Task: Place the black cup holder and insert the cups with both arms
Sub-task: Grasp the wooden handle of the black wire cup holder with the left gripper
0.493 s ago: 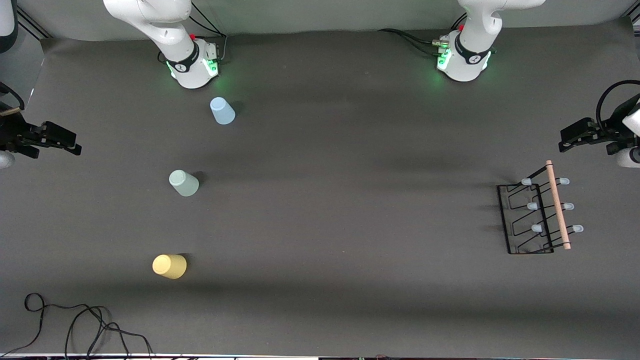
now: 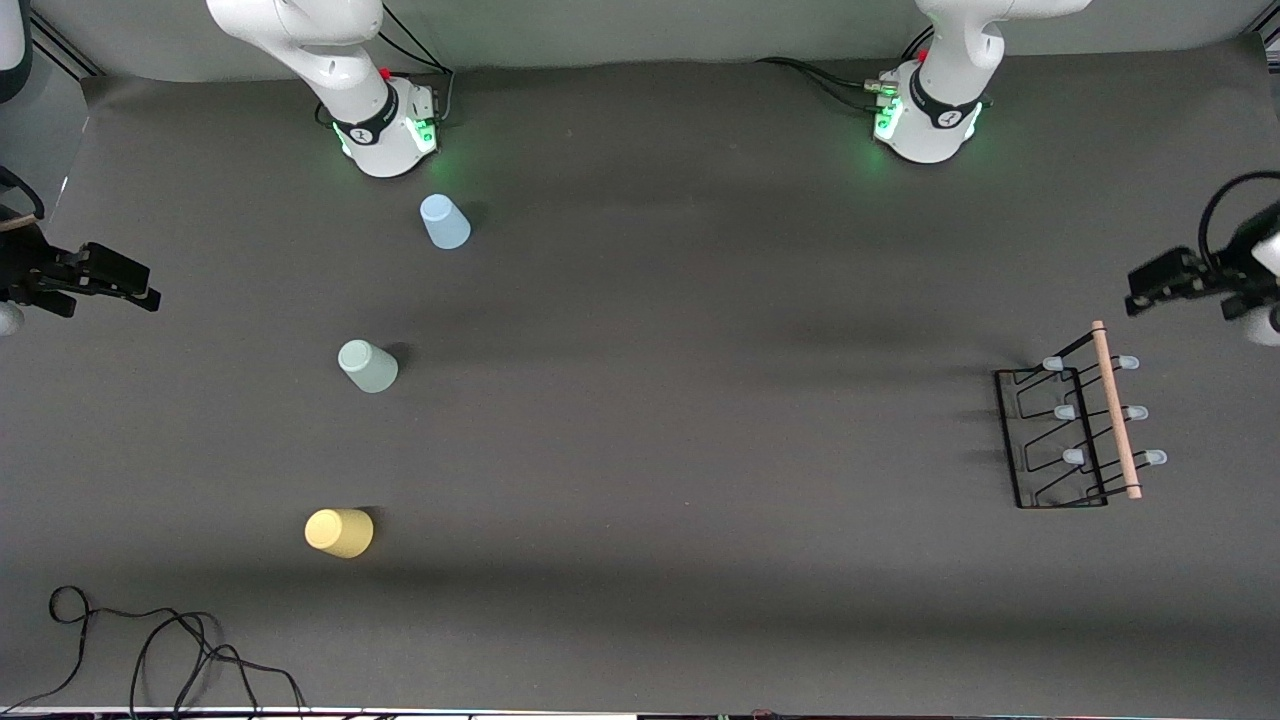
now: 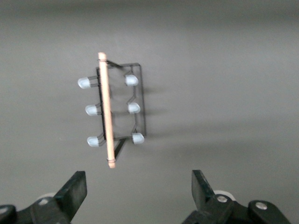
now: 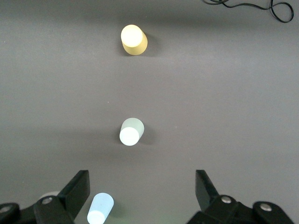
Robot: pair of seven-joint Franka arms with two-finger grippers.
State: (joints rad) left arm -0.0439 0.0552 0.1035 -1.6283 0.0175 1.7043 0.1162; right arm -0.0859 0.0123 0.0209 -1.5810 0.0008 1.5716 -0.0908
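A round wooden handle runs over the top of the wire frame, so the black cup holder will come along in one piece and swing a little under the handle when the robot carries it.
The black cup holder stands toward the left arm's end of the table, its wooden handle on top and its pale blue pegs bare. My left gripper hangs open and empty over bare table beside the holder. Three cups stand upside down toward the right arm's end: light blue close to the right arm's base, pale green in the middle, yellow nearest the front camera. The right gripper is open and empty, over the table by the light blue cup.
A loose black cable lies on the table near the front edge, closer to the front camera than the yellow cup. The two arm bases stand along the table's robot side. Dark grey table spreads between cups and holder.
The left gripper has shifted slightly outward toward its end of the table. The right gripper has barely moved. Cups and holder lie as before.
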